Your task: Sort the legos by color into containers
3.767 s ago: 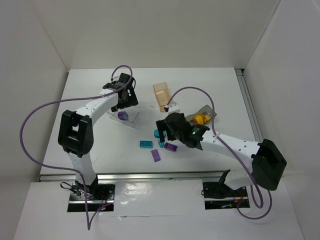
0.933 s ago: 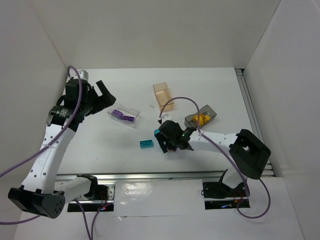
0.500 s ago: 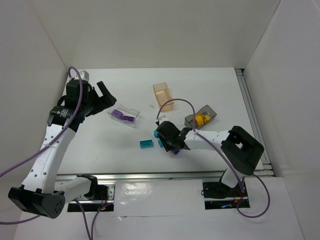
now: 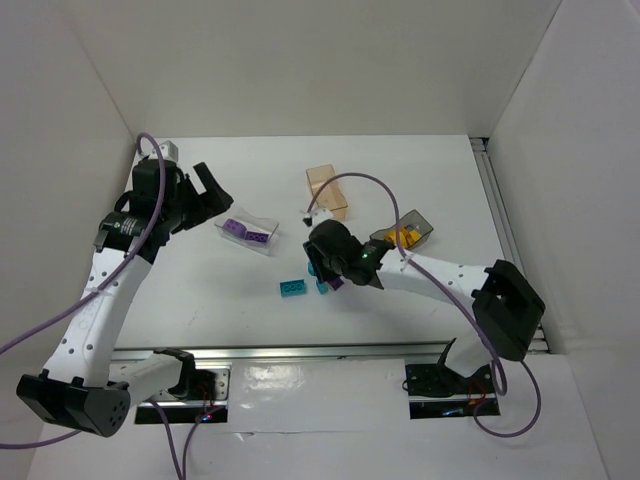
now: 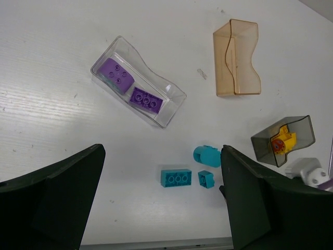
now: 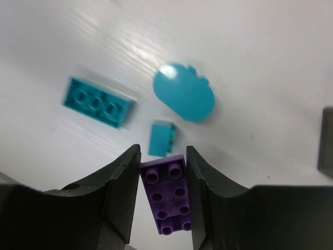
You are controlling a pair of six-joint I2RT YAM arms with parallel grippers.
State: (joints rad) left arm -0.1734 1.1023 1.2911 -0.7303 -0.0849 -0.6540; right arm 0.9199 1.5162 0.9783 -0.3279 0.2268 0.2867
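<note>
The clear bin is open and has matching purple bricks in it, so my right gripper should keep going toward that bin and let go of its purple brick inside.
My right gripper is shut on a purple brick and holds it just above the table. In the overhead view that gripper hangs near the table's middle. Below it lie three teal legos: a long brick, a small brick and a rounded piece. My left gripper is open and raised at the back left, with nothing between its fingers. The clear bin holds two purple bricks. The peach bin looks empty. The dark grey bin holds yellow pieces.
The clear bin stands left of centre, the peach bin behind the right gripper, the grey bin to its right. White walls close the table on three sides. A metal rail runs along the near edge.
My right gripper has shut on the purple brick, lifted it off the table and drawn back a little toward the far side. The left arm has not moved in the last second.
</note>
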